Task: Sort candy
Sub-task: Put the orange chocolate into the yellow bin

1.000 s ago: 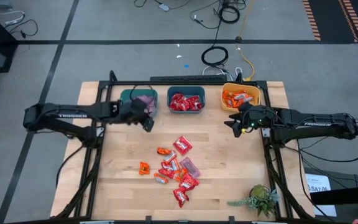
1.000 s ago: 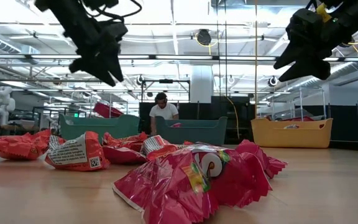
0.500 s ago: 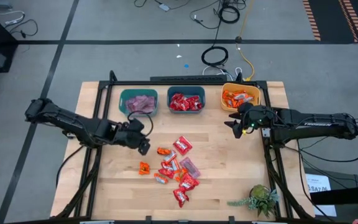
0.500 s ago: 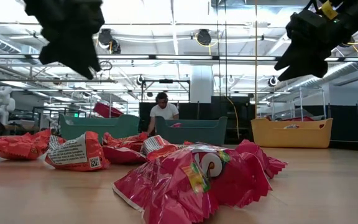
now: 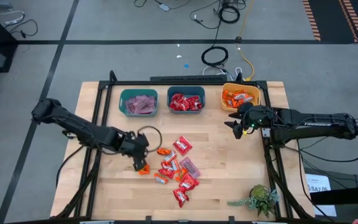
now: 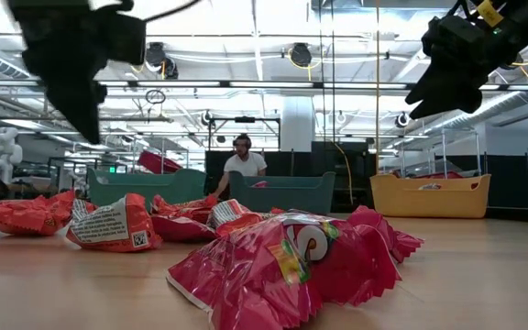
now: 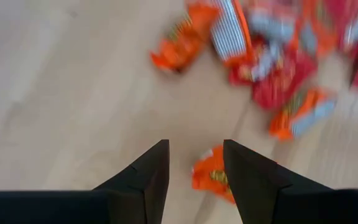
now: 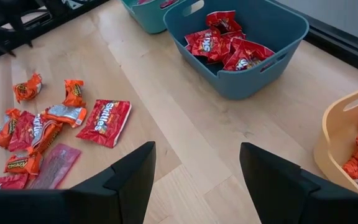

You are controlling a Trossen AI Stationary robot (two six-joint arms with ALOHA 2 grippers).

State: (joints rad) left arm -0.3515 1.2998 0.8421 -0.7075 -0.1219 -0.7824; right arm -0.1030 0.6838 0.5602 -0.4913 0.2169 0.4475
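My left gripper has its open fingers above the lone orange candy lying clear of the pile (image 5: 144,169). It should go down next and close around the candy's wrapper (image 7: 214,173).
A loose pile of candy (image 5: 176,168) in red, orange and mauve wrappers lies flat on the wooden table (image 5: 117,193), in the middle near the front. My left gripper (image 5: 140,162) hangs open above the pile's left edge. In the left wrist view the left gripper (image 7: 194,152) points down, with one orange candy (image 7: 211,177) lying on the table below its fingertips. My right gripper (image 5: 232,124) waits open in the air in front of the yellow bin (image 5: 240,98). Nothing is between the right gripper's (image 8: 197,155) fingers.
Three bins stand in a row at the far edge. The left teal bin (image 5: 138,102) holds mauve candy, the middle teal bin (image 5: 186,101) red candy, and the yellow bin orange candy. A small plant (image 5: 260,199) sits at the near right corner. A person (image 6: 242,165) shows in the room behind.
My left gripper has swung from beside the left teal bin toward the table's near edge and sunk a little. It now stands over the left side of the candy pile. Its fingers stay apart as before. The candy on the table has not moved.
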